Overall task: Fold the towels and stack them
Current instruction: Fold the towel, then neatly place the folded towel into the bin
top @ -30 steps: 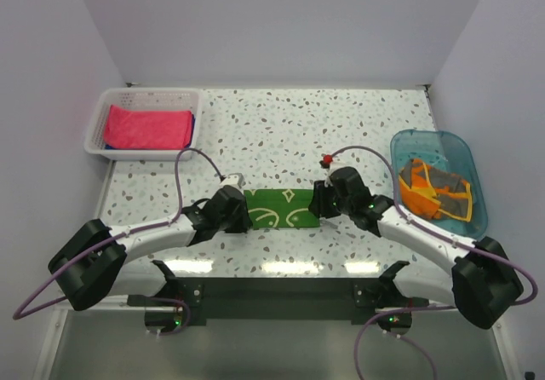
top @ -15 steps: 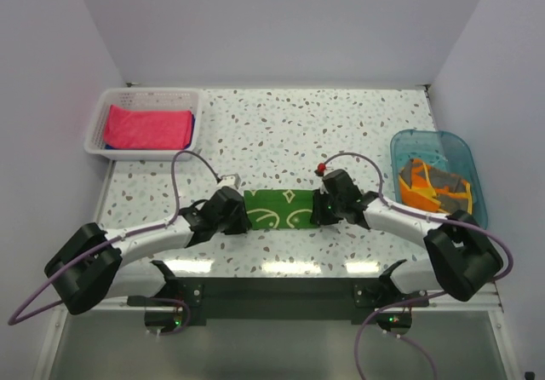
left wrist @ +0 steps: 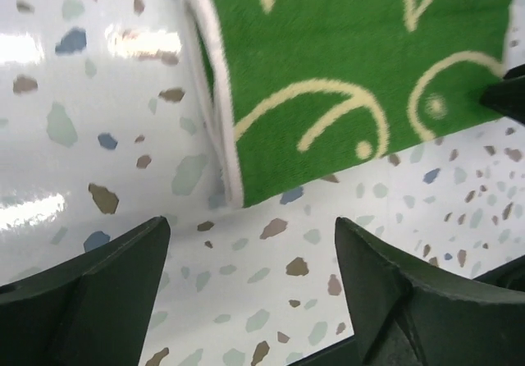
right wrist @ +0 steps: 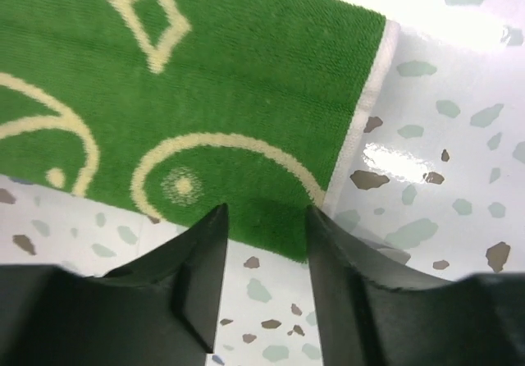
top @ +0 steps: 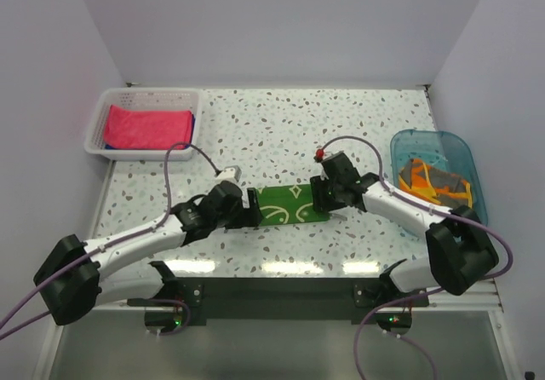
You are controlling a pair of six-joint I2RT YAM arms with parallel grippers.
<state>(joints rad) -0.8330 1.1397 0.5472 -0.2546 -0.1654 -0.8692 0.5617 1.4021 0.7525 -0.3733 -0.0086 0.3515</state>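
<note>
I can see the layers at the green towel's white hem [left wrist: 211, 83] standing open next to my left gripper. My right gripper should pinch their near corner [left wrist: 236, 192] so my left gripper can take it.
The green towel with yellow pattern [top: 294, 204] lies folded into a narrow strip on the table, slightly tilted. My left gripper [top: 249, 210] sits just off its left end, open wide over bare table [left wrist: 253, 225], and the towel [left wrist: 344, 54] lies beyond the fingertips. My right gripper [top: 320, 198] is at the towel's right end. Its jaws stand apart [right wrist: 267, 212], with the tips over the near edge of the flat towel [right wrist: 205, 79]. The pink towel [top: 146, 128] lies folded in the white basket [top: 94, 138], with a blue edge beside it. The grey and orange towel [top: 433, 186] lies crumpled in the blue tub [top: 426, 133].
The basket stands at the back left and the tub at the right edge of the speckled table [top: 341, 124]. White walls close in the table on three sides. Both arms' cables loop above the towel's ends.
My left gripper has opened, let go of the green towel's left end and drawn back a little. The towel has shifted right and now lies tilted. The right gripper's jaws have widened.
</note>
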